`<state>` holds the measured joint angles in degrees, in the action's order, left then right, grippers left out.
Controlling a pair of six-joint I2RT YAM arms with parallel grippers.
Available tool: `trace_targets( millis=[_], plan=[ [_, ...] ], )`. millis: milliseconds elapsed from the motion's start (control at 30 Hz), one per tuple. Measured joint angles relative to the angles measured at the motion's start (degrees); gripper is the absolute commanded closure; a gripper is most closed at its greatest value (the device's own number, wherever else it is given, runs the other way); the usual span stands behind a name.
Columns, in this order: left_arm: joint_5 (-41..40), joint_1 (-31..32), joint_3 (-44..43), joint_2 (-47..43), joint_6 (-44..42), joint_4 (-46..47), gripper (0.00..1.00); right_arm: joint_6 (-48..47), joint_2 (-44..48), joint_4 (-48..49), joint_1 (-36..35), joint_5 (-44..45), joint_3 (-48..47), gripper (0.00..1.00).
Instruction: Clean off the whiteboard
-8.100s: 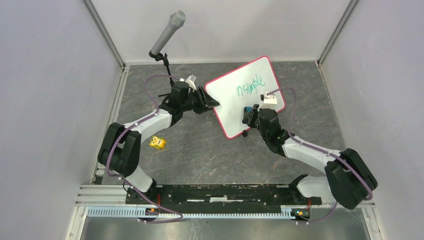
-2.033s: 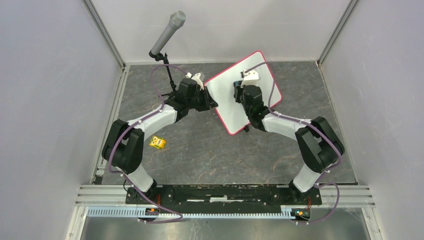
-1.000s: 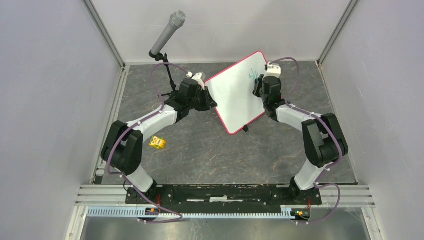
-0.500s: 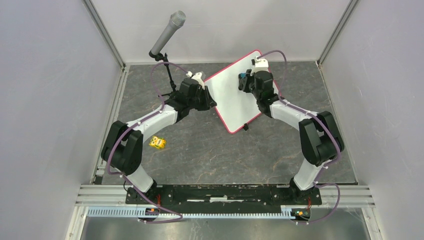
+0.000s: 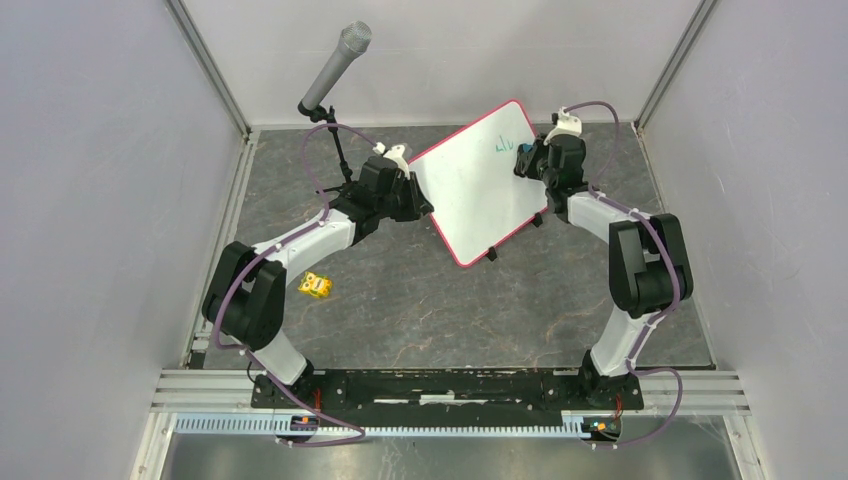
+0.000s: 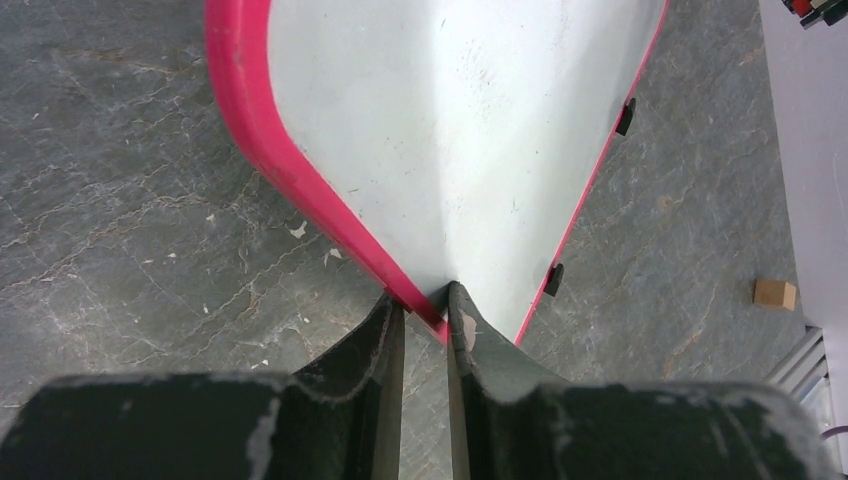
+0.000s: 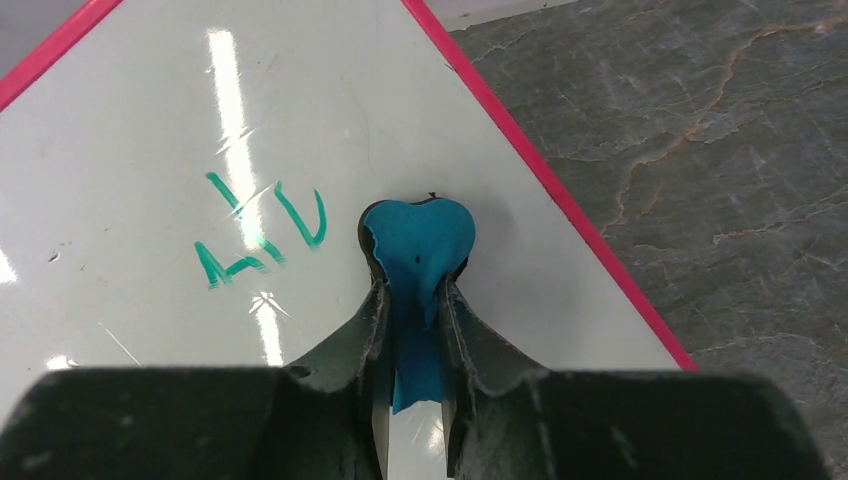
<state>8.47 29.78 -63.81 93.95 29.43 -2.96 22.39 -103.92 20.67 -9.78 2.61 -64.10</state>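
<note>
The blue eraser (image 5: 525, 149) is next to the green marks, near the whiteboard's frame, so next I sweep it back over the marks (image 5: 504, 144) with my right gripper.
The whiteboard (image 5: 470, 185), white with a thin pink-red frame, stands tilted at the middle back. My left gripper (image 5: 425, 203) is shut on its left frame edge; in the left wrist view my left gripper (image 6: 422, 298) pinches the pink frame (image 6: 300, 180). A few green marks (image 5: 507, 147) remain near the board's far right corner, and they also show in the right wrist view (image 7: 255, 240). My right gripper (image 5: 527, 160) is shut on a blue eraser (image 7: 417, 245) pressed on the board (image 7: 130, 300), just right of the marks.
A microphone (image 5: 335, 68) on a stand rises at the back left. A small yellow block (image 5: 316, 285) lies on the grey stone floor by the left arm. A small tan block (image 6: 775, 293) lies right of the board. Walls close the sides and back.
My right gripper with the eraser has swept back and forth over the board's far part, ending at the right corner. Most of the green writing is gone. The left gripper has closed on the frame and shifted slightly.
</note>
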Motion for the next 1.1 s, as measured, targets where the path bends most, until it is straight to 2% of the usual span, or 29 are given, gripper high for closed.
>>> trace_targets(
  millis=[233, 433, 533, 700, 967, 1100],
  plan=[
    [0.07, 0.00, 0.00, 0.00, 0.00, -0.61, 0.98, -2.97, 0.17, -1.49, -3.65, 4.13, -1.40, 0.77],
    [0.00, 0.52, 0.00, 0.00, 0.00, -0.72, 0.98, -3.17, -2.12, -4.13, -9.86, 3.17, -8.96, 0.77],
    [0.00, 0.59, -0.02, 0.00, 0.00, -0.79, 0.98, -3.17, -4.04, -5.01, -10.80, 2.91, -12.55, 0.77],
    [-0.79, 0.59, -0.33, 0.00, 0.00, -0.57, 0.98, -1.51, -5.64, -5.68, -8.63, 0.22, -14.40, 0.77],
    [-0.87, 0.74, -0.39, 0.00, -0.15, -1.18, 0.98, 1.73, -7.65, -5.25, 0.94, -2.45, -12.55, 0.77],
    [-0.87, 0.74, -0.48, 0.00, -0.15, -1.25, 0.98, 2.49, -7.69, -4.90, 2.84, -2.80, -10.62, 0.77]
  ],
)
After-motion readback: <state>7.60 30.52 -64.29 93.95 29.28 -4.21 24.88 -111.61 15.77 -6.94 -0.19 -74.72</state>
